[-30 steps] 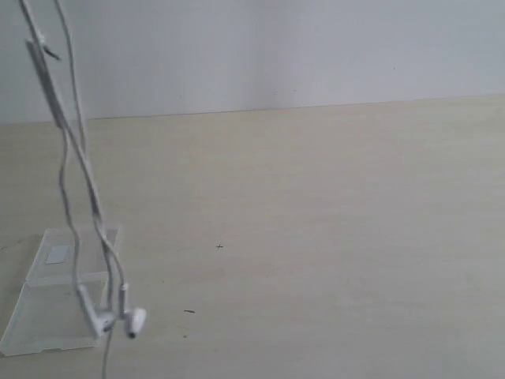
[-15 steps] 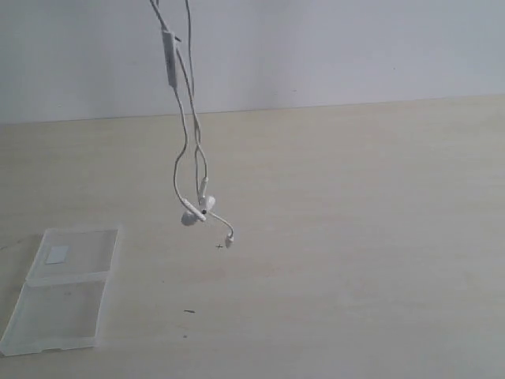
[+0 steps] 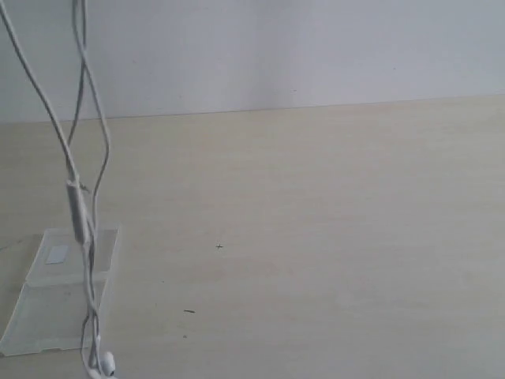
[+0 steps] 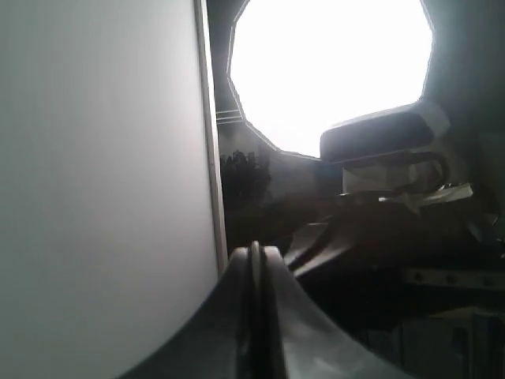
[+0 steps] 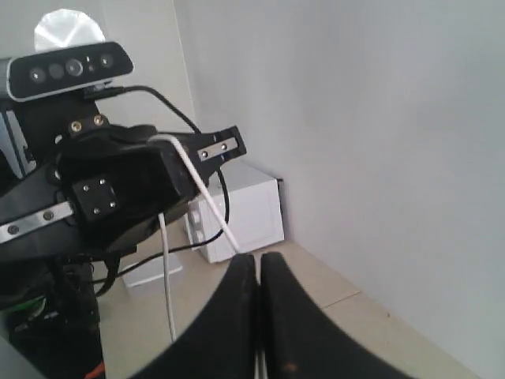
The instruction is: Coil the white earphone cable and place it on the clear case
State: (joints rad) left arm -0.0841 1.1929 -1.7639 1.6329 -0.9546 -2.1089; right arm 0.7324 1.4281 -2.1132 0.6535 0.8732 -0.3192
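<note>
I should open my right gripper, back off and take the cable's hanging parts together, because it holds one part of the cable (image 5: 207, 197) while another part hangs apart.
The white earphone cable (image 3: 76, 209) hangs from above the exterior view in three strands. Its inline remote is level with the clear case's far half and its earbuds (image 3: 104, 365) dangle at the bottom edge. The clear case (image 3: 47, 316) lies open and flat on the table at lower left. Neither gripper shows in the exterior view. My right gripper (image 5: 258, 257) is shut on the cable (image 5: 207, 197), which runs from its tips up to the left arm's black wrist block (image 5: 118, 189) and drops again. My left gripper (image 4: 255, 249) is shut.
The pale wooden table (image 3: 331, 237) stretches to the right of the case, with a white wall behind it. In the right wrist view a white box (image 5: 245, 217) stands on the table by the wall.
The hanging cable has swung: over the case one second ago, up and right to mid-table half a second ago, now back left and lower. The case has not moved.
</note>
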